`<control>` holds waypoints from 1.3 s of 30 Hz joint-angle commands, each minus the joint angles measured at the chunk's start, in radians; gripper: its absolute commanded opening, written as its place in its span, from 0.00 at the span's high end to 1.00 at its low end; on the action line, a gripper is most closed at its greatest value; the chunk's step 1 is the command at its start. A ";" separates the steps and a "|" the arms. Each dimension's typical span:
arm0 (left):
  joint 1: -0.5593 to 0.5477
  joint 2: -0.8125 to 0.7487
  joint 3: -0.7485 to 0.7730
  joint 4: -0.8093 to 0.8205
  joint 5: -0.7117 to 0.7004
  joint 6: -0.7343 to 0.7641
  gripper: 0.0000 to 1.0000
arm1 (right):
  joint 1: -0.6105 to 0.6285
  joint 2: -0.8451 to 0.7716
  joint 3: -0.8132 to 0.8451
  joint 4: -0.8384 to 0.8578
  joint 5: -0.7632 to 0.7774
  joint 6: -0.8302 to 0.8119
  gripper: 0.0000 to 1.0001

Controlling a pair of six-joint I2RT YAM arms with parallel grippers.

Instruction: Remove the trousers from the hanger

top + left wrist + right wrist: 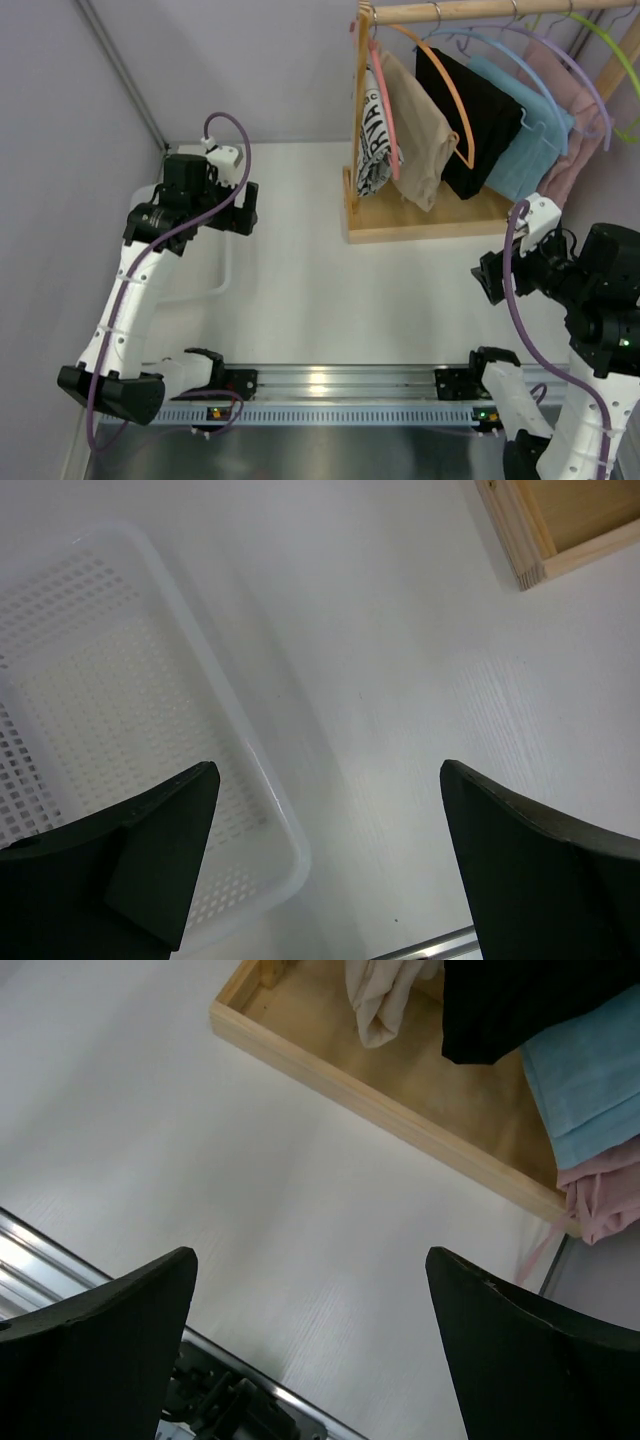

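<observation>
My right gripper should go next, because the pink hanger's arm (389,121) sticks out in front of the patterned garment. It should move toward that arm (382,86), open, and close around it.
Several folded garments hang on coloured hangers from a wooden rack (420,225) at the back right: a black-and-white patterned one (374,140), a beige one (420,140), a black one (480,125), a light blue one (530,145) and a pink one (575,130). I cannot tell which are the trousers. My left gripper (248,208) is open and empty, left of the rack, above the table. My right gripper (487,278) is open and empty, in front of the rack's right end. In the right wrist view the beige (385,995), black (530,1000), blue (590,1090) and pink (605,1200) garments hang over the rack's base (380,1110).
A white perforated basket (120,710) lies on the table under my left gripper (328,770); it shows faintly in the top view (215,270). A corner of the rack base (560,530) is at that view's upper right. A metal rail (330,385) runs along the near edge.
</observation>
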 commanded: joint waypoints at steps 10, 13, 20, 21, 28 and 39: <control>0.000 -0.090 -0.073 0.010 -0.093 -0.037 0.01 | 0.015 0.183 0.228 0.104 -0.277 0.119 0.01; 0.002 -0.122 -0.085 0.008 -0.093 -0.045 0.01 | 0.015 0.222 0.290 0.168 -0.294 0.162 0.01; 0.007 -0.173 -0.122 0.008 -0.119 -0.043 0.01 | 0.053 0.321 0.366 0.418 -0.345 0.409 0.00; 0.007 -0.178 -0.123 0.007 -0.116 -0.045 0.01 | 0.084 0.331 0.372 0.447 -0.337 0.435 0.01; 0.007 -0.219 -0.156 0.007 -0.036 -0.108 0.02 | 0.314 0.467 0.450 0.641 -0.191 0.652 0.04; 0.040 -0.147 0.010 0.008 -0.061 -0.123 0.02 | 0.449 0.659 0.472 0.883 0.029 0.935 0.26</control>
